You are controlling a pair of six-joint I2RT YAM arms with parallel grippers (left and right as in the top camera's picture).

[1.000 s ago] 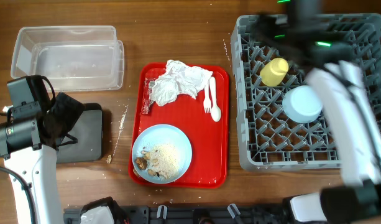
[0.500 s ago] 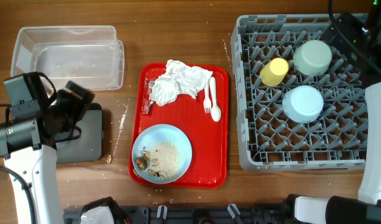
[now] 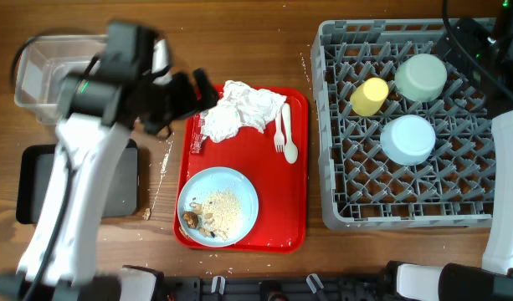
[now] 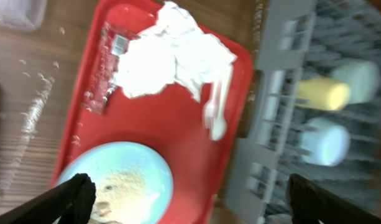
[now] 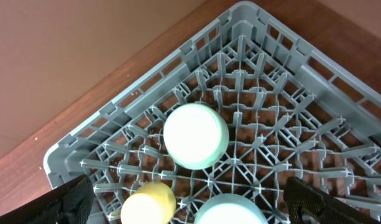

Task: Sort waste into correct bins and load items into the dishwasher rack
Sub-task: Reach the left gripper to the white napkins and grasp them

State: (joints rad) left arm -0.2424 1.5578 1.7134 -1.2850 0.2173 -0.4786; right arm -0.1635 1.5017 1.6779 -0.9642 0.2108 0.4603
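The clear tub (image 3: 52, 73) is far away from my right gripper over the grey rack, so next my left gripper pinches the crumpled white napkins (image 3: 243, 109) and takes them to the tub.
Crumpled white napkins (image 3: 239, 109) and a red-and-clear wrapper (image 3: 197, 130) lie at the back of the red tray (image 3: 298, 209). A white fork and spoon (image 3: 285, 135) lie beside them. A light blue plate (image 3: 218, 205) holds rice-like scraps. The grey rack (image 3: 340, 184) holds the yellow cup (image 3: 369, 96), green bowl (image 3: 421, 77) and blue bowl (image 3: 407, 139), all upside down. My left gripper (image 3: 185, 96) is open and empty, above the tray's left edge; its view shows napkins (image 4: 171, 59), wrapper (image 4: 106, 68) and plate (image 4: 125, 180). My right gripper (image 5: 190, 208) is open and empty above the green bowl (image 5: 196, 135).
The clear tub (image 3: 38, 75) sits at the back left, partly under my left arm. The black tray (image 3: 38, 184) lies in front of it. Pale crumbs (image 3: 164, 159) are scattered on the wood left of the red tray. My right arm (image 3: 478, 46) hangs over the rack's far right corner.
My left arm has swung from over the black tray back and right to the red tray's left edge. My right arm drew back from the rack, uncovering the green bowl, then stayed still.
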